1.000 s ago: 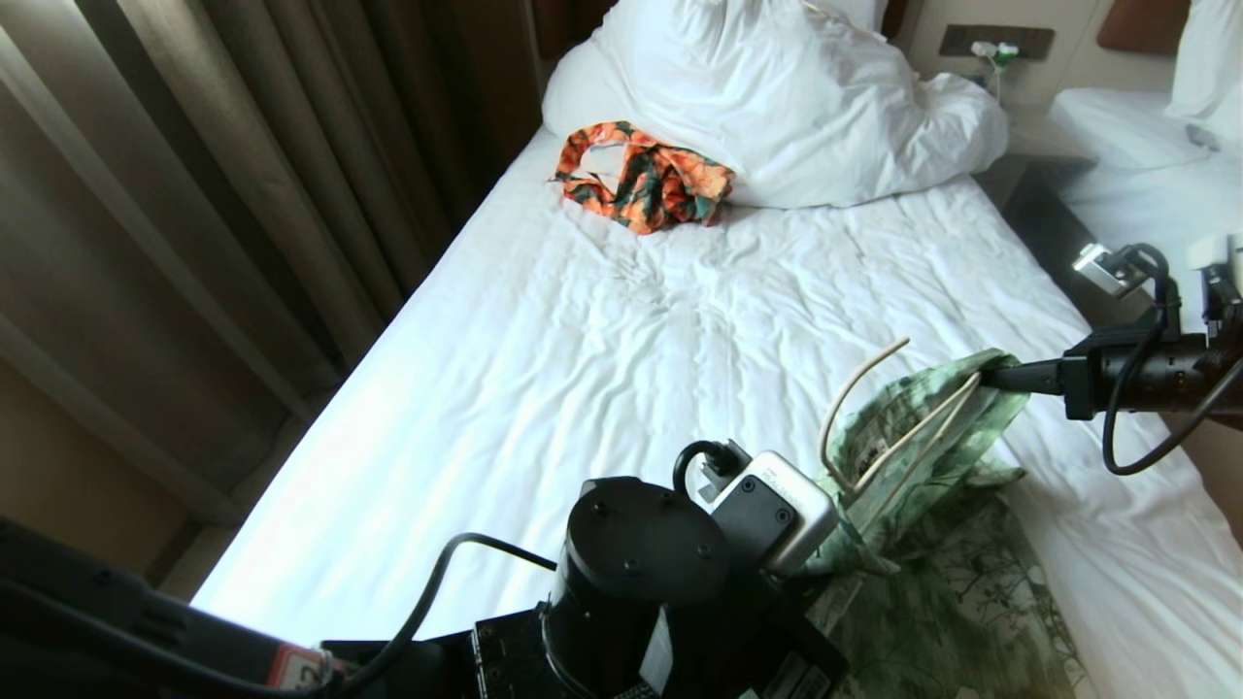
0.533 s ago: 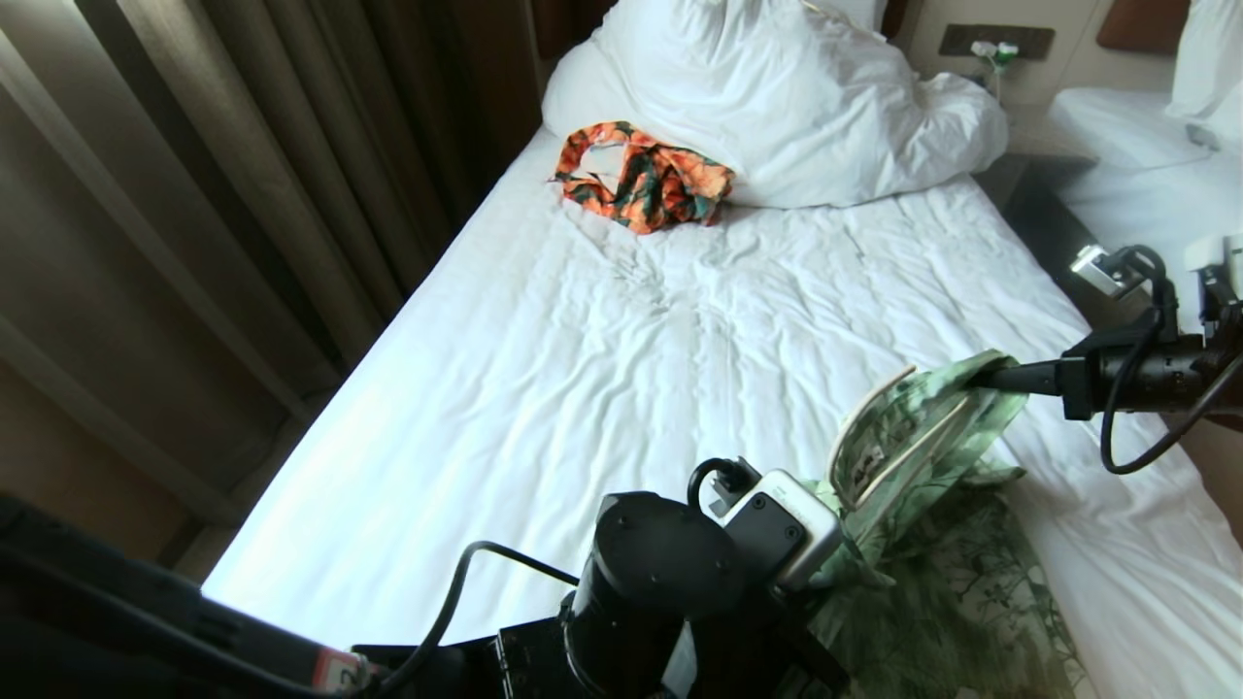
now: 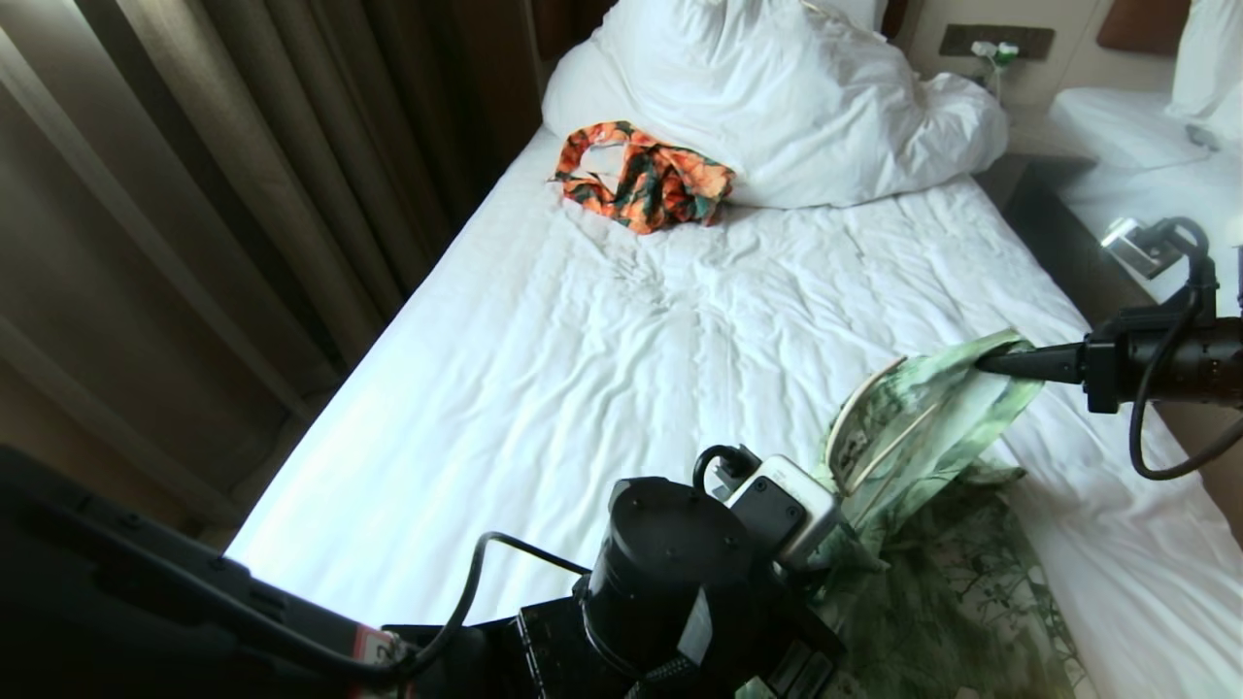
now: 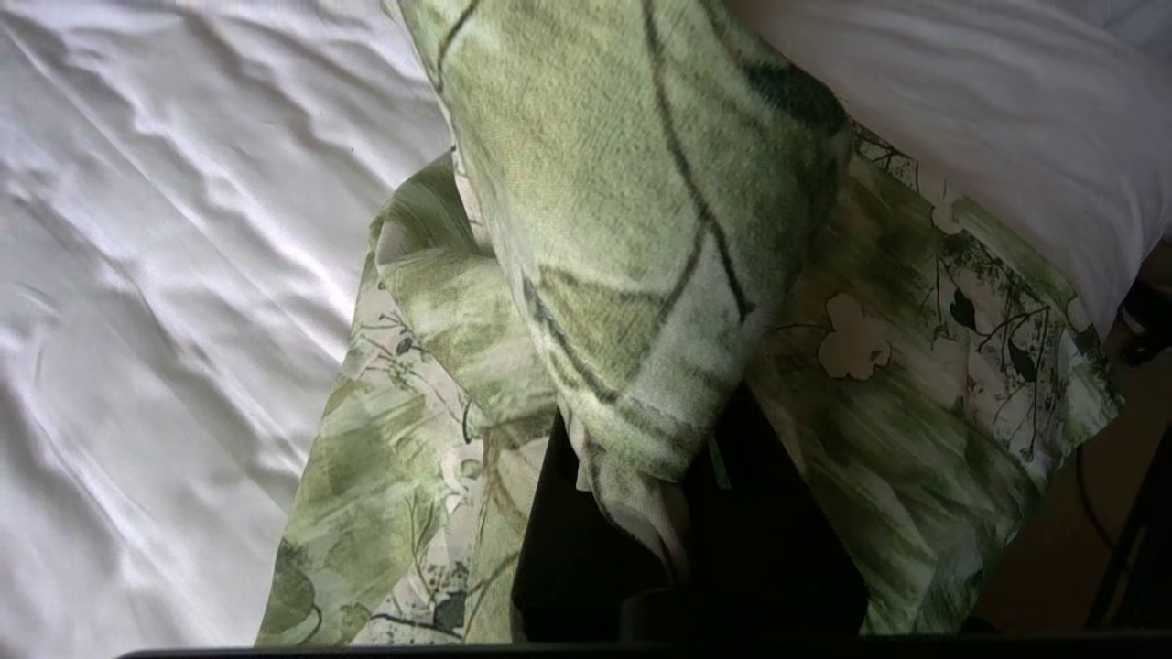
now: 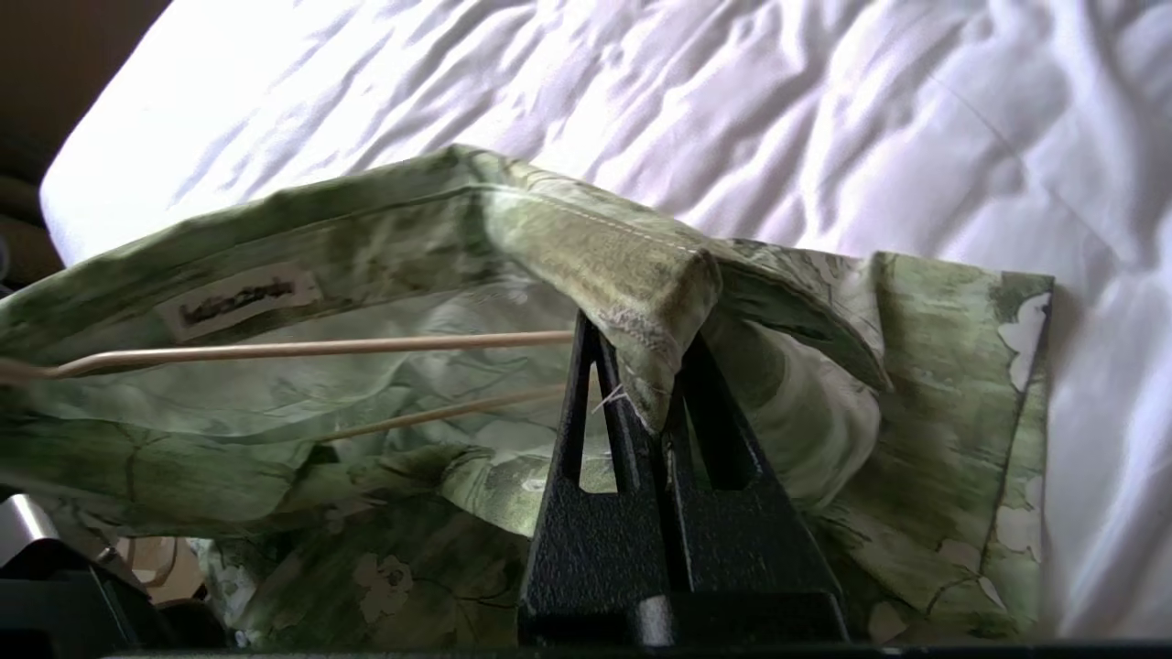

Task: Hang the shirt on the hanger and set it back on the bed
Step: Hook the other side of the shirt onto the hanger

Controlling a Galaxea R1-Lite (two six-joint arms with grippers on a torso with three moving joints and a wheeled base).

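Observation:
I keep lifting the pinched collar edge (image 3: 1002, 340) with my right gripper until the hanger's hook stands clear above, because the cream hanger's rods (image 3: 892, 448) lie inside the shirt's neck opening.
The pale green flowered shirt (image 3: 932, 456) hangs over the near right corner of the bed (image 3: 602, 369), stretched between both grippers. My right gripper (image 3: 981, 361) reaches in from the right and is shut on the collar edge; in its wrist view the gripper (image 5: 641, 352) pinches that folded edge. The cream hanger (image 3: 898, 439) sits inside the neck opening, its two thin rods (image 5: 320, 348) running under the collar label. My left gripper (image 4: 655, 458) is shut on a fold of the shirt (image 4: 641, 229); in the head view it is hidden behind its own wrist.
A crumpled orange-and-green garment (image 3: 646, 175) lies by the white duvet (image 3: 777, 97) at the head of the bed. Brown curtains (image 3: 194, 194) run along the left side. A dark nightstand (image 3: 1054, 223) and a second white bed (image 3: 1146, 146) stand at the right.
The hanger's arm stuck out above the shirt a second ago; now it lies along the collar's edge, still in view. The right gripper has lifted the collar a little, and the left arm has shifted right.

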